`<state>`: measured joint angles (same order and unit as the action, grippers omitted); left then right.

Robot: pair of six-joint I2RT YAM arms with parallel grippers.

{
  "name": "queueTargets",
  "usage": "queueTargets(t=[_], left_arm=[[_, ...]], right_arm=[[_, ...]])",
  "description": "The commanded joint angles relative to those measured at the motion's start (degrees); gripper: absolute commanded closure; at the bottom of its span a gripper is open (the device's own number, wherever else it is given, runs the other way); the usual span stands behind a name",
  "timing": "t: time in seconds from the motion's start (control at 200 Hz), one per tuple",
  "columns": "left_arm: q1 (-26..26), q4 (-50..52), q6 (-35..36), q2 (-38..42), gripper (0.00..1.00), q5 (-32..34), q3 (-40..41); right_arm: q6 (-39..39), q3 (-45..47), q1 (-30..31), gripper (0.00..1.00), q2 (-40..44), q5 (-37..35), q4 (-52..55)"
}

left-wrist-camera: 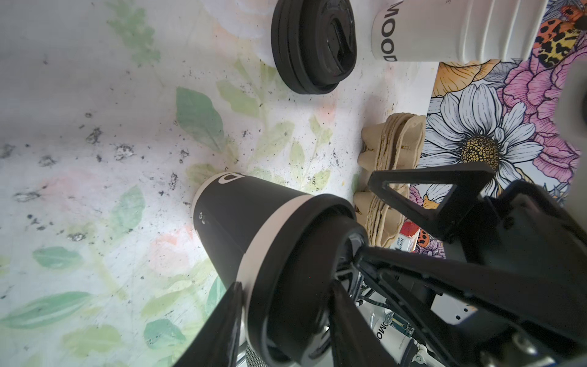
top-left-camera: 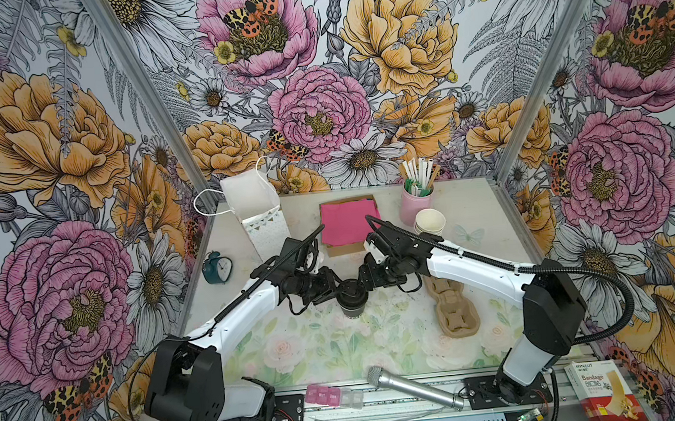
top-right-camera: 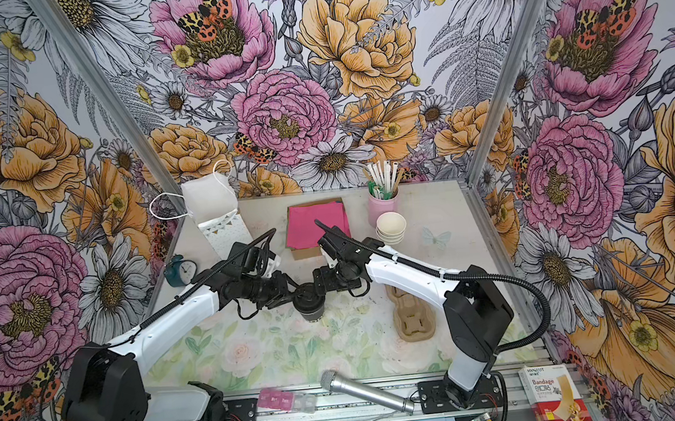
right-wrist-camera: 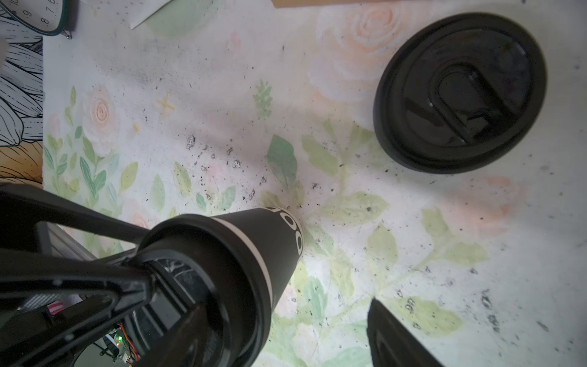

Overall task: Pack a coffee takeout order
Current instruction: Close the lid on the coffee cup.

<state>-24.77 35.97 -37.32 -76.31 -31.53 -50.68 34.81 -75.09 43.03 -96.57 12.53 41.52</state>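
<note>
The lid sits shallow and the white band (left-wrist-camera: 259, 256) is wide next to the left gripper's finger, so both of the robot's grippers should back away, then push the lid's rim (left-wrist-camera: 280, 260) down.
A paper cup (top-left-camera: 352, 308) printed black, with a white band under its rim, stands mid-table with a black lid (top-left-camera: 350, 290) on it. The same cup (left-wrist-camera: 241, 216) shows in the left wrist view. My left gripper (left-wrist-camera: 286, 292) reaches its top from the left. One finger touches the band at the lid's edge; the other lies across the lid's top, contact unclear. My right gripper (right-wrist-camera: 286, 314) reaches in from the right, open: one finger over the lid, the other off it above bare table. A pink napkin (top-left-camera: 347, 221) lies on cardboard behind. A loose black lid (right-wrist-camera: 460, 92) lies near.
A brown pulp carrier (top-left-camera: 455, 309) lies right of the cup. Behind stand a white paper bag (top-left-camera: 258, 210), stacked white cups (top-left-camera: 428, 220) and a pink jar of stirrers (top-left-camera: 416, 200). A teal clock (top-left-camera: 216, 268) is at left; a microphone (top-left-camera: 414, 388) along the front edge.
</note>
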Motion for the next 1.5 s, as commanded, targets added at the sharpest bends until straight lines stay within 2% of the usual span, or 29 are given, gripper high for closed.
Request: queueTargets(t=[0.0, 0.46, 0.64, 0.87, 1.11, 1.436, 1.496], left_arm=[[-0.86, 0.99, -1.23, 1.58, 0.58, 2.47, 1.63], [-3.03, 0.95, -5.7, 6.49, 0.62, 4.96, 4.43], [-2.53, 0.96, -5.7, 6.54, 0.56, 4.82, 2.58], [-1.06, 0.95, -4.86, 6.05, 0.43, 3.64, -0.42], [3.04, 1.1, -3.54, 8.78, 0.39, 2.37, -2.61], [4.69, 2.49, 3.36, 13.98, 0.32, 7.31, -6.24], [4.74, 2.97, 6.01, 13.99, 0.3, 7.88, -6.54]], right_arm=[[-2.87, -0.22, -0.4, 0.21, -3.99, -1.67, 2.99], [-6.59, -4.22, -0.33, 0.23, -6.96, 2.04, 2.87], [-7.28, -5.74, -0.31, 0.23, -6.37, 1.57, 2.87], [-5.87, -11.75, -0.56, 0.14, -4.87, 0.47, 2.93], [-1.6, -8.5, -0.23, 0.15, 1.05, -1.6, 2.78], [5.69, -2.41, 2.08, 0.19, 11.68, -8.03, 2.92], [6.25, -0.84, 4.65, 0.19, 13.11, -9.06, 2.9]])
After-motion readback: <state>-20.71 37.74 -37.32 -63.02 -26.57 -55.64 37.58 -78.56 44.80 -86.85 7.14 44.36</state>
